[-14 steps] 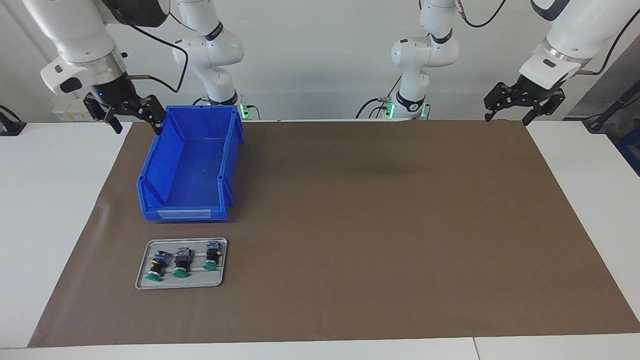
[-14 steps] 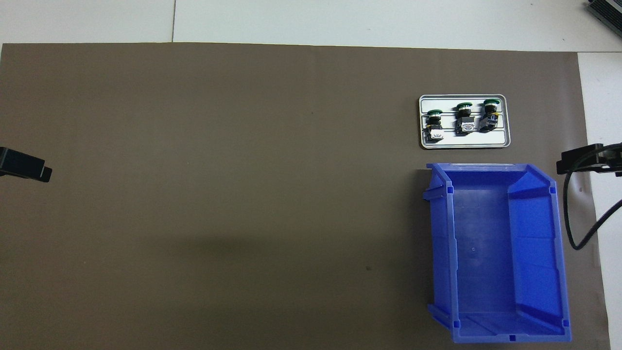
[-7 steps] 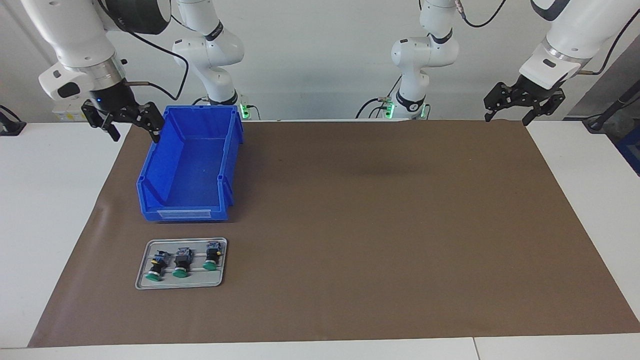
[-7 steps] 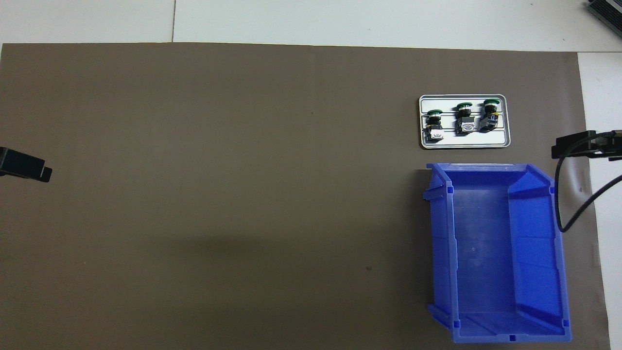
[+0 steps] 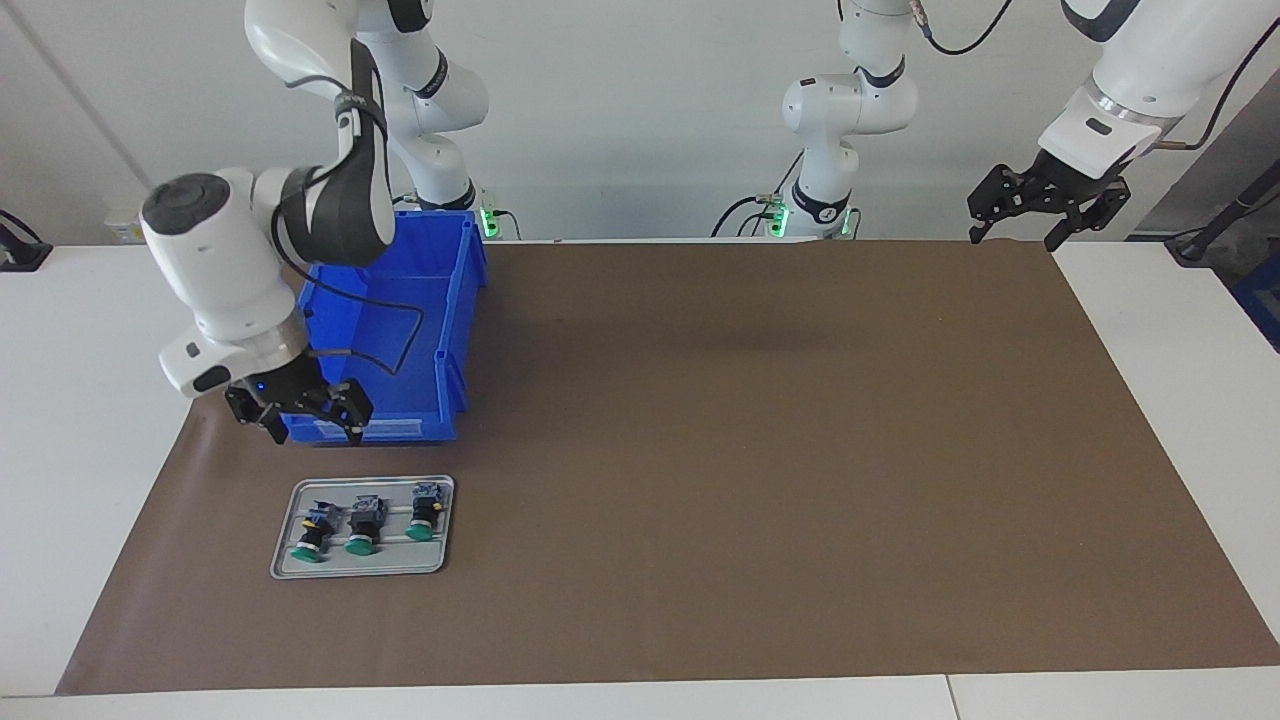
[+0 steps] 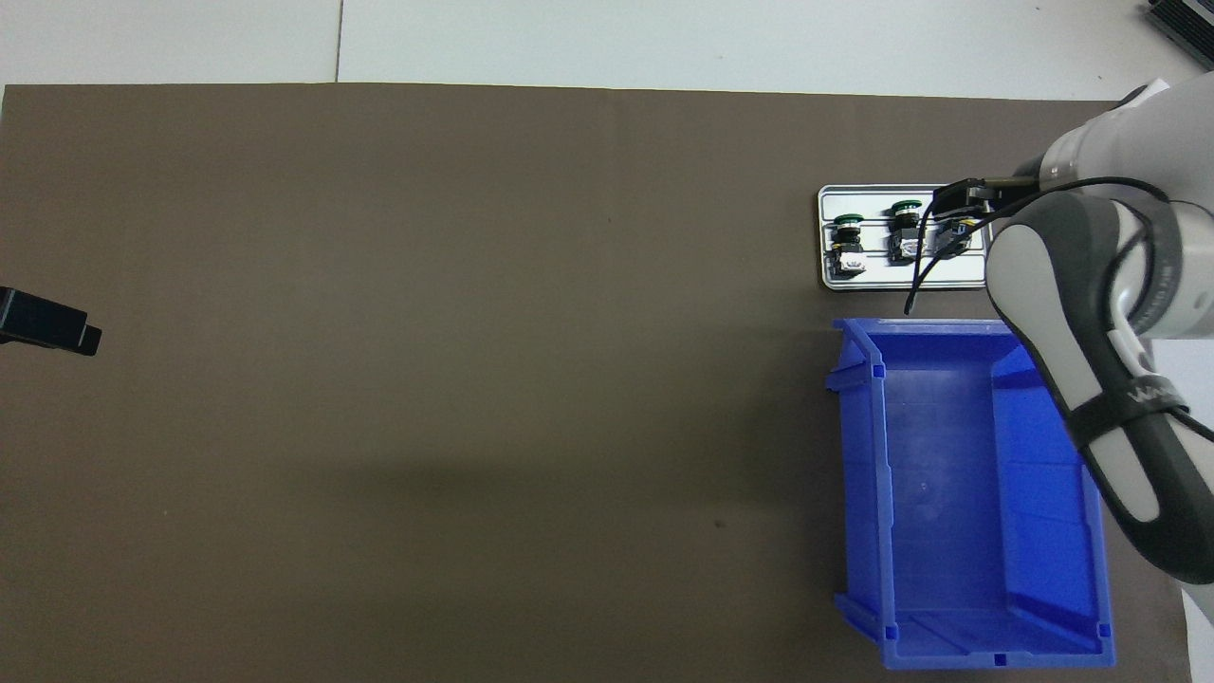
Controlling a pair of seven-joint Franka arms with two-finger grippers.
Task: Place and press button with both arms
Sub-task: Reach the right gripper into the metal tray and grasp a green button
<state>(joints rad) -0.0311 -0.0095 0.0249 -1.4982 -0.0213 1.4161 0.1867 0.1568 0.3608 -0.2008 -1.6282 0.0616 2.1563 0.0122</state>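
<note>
The middle button should stay still on its side when I put it down, because a boxy block is behind the round green cap.
Three green-capped buttons lie side by side on a small grey tray: one toward the right arm's end of the table, one in the middle, one toward the left arm's end. My right gripper is open and empty in the air, over the tray's end beside the bin's front wall, clear of the buttons. In the overhead view its finger covers part of the end button. My left gripper is open and empty, waiting over the mat's corner at the left arm's end.
A blue open bin stands on the brown mat, nearer to the robots than the tray. The right arm's forearm and cable pass over the bin. Only the left gripper's tip shows in the overhead view.
The right arm has swung out from beside the bin's wall at the right arm's end of the table and come down over the bin's front wall and the tray's end. The left arm has not moved.
</note>
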